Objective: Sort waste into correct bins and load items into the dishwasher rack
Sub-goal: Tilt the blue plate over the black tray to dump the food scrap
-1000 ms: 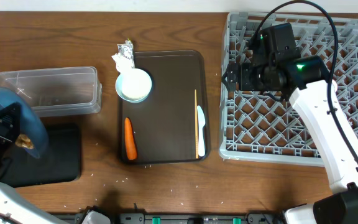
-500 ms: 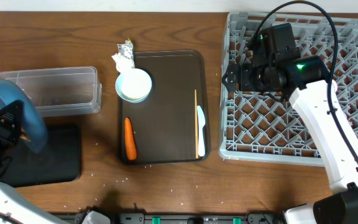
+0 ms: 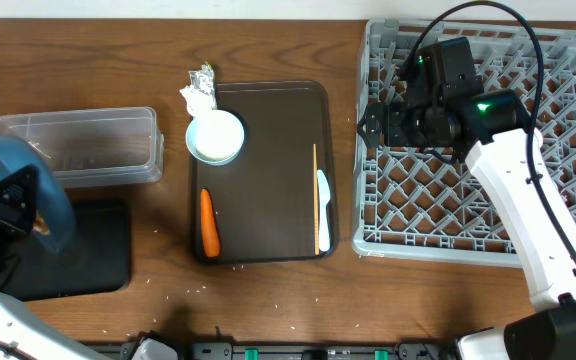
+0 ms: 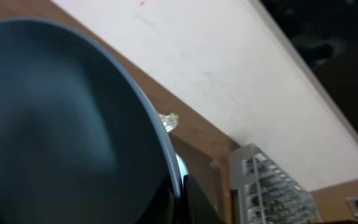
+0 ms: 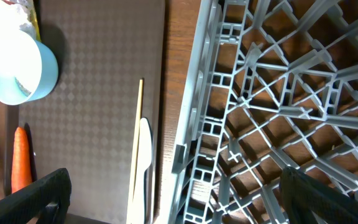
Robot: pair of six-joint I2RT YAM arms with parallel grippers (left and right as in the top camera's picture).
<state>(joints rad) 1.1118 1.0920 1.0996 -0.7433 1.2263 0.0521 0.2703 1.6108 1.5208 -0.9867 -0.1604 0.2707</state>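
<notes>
A brown food scrap (image 3: 41, 223) clings to the tipped blue plate, so next my left gripper shakes the plate back and forth over the black tray (image 3: 93, 250) before racking it.
My left gripper (image 3: 13, 215) is shut on the rim of the large blue plate (image 3: 30, 182), which is tipped steeply on edge above the black tray (image 3: 98, 255), next to the clear tub (image 3: 88, 145). In the left wrist view the plate (image 4: 61, 124) fills the left half of the frame, its rim pinched at the gripper (image 4: 182, 200). My right gripper (image 3: 373, 122) hangs open over the left edge of the grey rack (image 3: 488, 170), with nothing in it (image 5: 179, 205). The light blue cup (image 5: 17, 62), carrot (image 5: 20, 168), chopstick (image 5: 138, 137) and knife (image 5: 143, 162) lie on the brown serving tray (image 3: 268, 170).
A crumpled napkin with a foil wrapper (image 3: 200, 90) lies on the table just behind the cup (image 3: 215, 137). Loose rice grains (image 3: 198, 290) dot the table's front. The right arm's white link (image 3: 528, 220) crosses over the rack.
The left gripper lifted the tilted plate a little toward the tub, then eased back slightly. The right arm has not moved.
</notes>
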